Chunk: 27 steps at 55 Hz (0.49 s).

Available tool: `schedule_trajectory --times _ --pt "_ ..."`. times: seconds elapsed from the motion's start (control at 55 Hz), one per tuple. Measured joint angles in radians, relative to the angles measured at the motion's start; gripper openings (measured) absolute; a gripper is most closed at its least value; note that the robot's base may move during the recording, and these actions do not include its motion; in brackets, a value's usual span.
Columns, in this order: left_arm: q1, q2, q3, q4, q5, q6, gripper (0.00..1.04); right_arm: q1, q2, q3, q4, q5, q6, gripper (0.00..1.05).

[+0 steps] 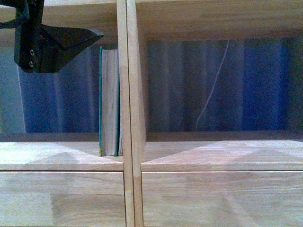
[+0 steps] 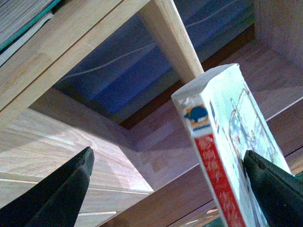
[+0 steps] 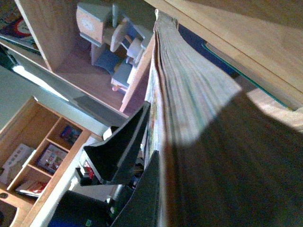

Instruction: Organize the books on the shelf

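The teal book (image 1: 109, 101) stands braced against the central divider, so the white paperback (image 2: 232, 137) will rest leaning on the teal book when I shelve it.
A thicker teal book (image 1: 110, 101) stands upright in the shelf's (image 1: 189, 161) left compartment, against the central divider (image 1: 130, 94). One black finger (image 1: 71, 40) of my left arm's gripper hangs at the upper left of that compartment. In the left wrist view my left gripper (image 2: 168, 155) is open. The thin white paperback (image 2: 222, 142) with a red-marked spine stands between its fingers, close to one of them. In the right wrist view my right gripper (image 3: 142, 163) is shut on the paperback (image 3: 189, 94), whose page edges face the camera under a shelf board.
A blue pleated backdrop (image 1: 236, 85) with a white cable (image 1: 213, 90) shows through the open compartments. Drawer fronts (image 1: 61, 198) lie below. Pale blue wooden toys (image 3: 109, 33) sit in another compartment. A lower cubby unit (image 3: 47, 151) stands off to the side.
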State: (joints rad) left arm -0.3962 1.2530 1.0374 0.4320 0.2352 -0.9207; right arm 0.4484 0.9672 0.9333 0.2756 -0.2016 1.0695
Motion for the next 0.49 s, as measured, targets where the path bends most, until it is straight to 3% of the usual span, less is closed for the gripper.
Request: schedule_trajectory --times 0.218,0.491 --pt "-0.013 0.01 0.0 0.0 -0.004 0.023 0.96 0.019 -0.001 -0.011 0.0 0.0 0.0 0.07" --pt "-0.016 0.01 0.008 -0.008 -0.049 0.061 0.57 0.025 -0.001 -0.011 -0.012 -0.001 0.0 0.07"
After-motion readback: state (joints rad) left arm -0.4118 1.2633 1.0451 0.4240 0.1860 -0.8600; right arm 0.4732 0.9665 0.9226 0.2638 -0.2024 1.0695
